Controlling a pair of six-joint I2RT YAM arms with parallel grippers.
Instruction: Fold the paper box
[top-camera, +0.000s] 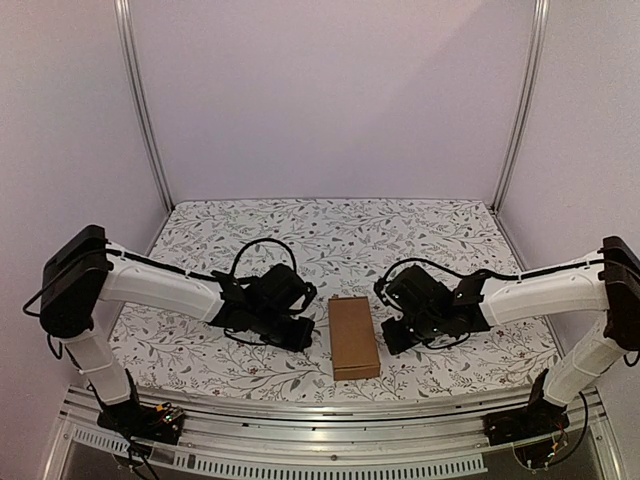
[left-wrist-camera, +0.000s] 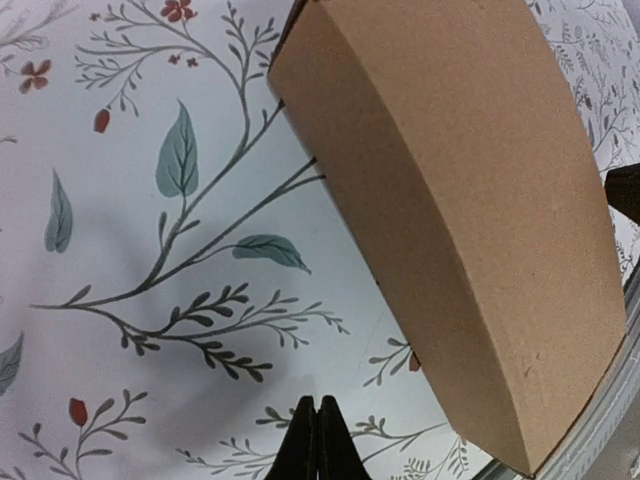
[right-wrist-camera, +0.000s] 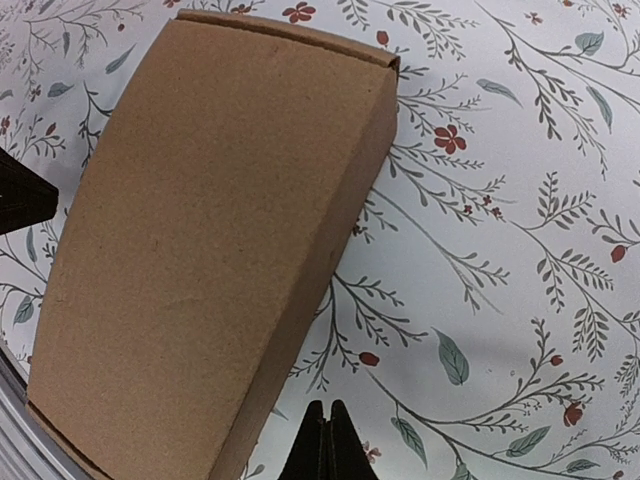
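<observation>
I keep moving my right gripper against the closed paper box (top-camera: 353, 335) on its long side (right-wrist-camera: 322, 255) until the box sits farther outward. My shut grippers are on both sides of the box near the metal rail.
The paper box (top-camera: 354, 337) is a closed, narrow brown cardboard box lying flat on the floral table cover near the front edge, between the two arms. My left gripper (top-camera: 301, 335) rests just left of it, jaws shut with nothing in them; in the left wrist view its tips (left-wrist-camera: 317, 402) meet over the cloth, apart from the box (left-wrist-camera: 460, 200). My right gripper (top-camera: 394, 335) sits just right of the box, also shut and empty. The right wrist view shows its tips (right-wrist-camera: 327, 408) close to the box's long side (right-wrist-camera: 210, 250) without touching.
A floral-patterned cover (top-camera: 330, 240) spreads over the whole table. A metal rail (top-camera: 330, 410) runs along the front edge just below the box. White walls and upright aluminium posts (top-camera: 140, 100) enclose the back and sides.
</observation>
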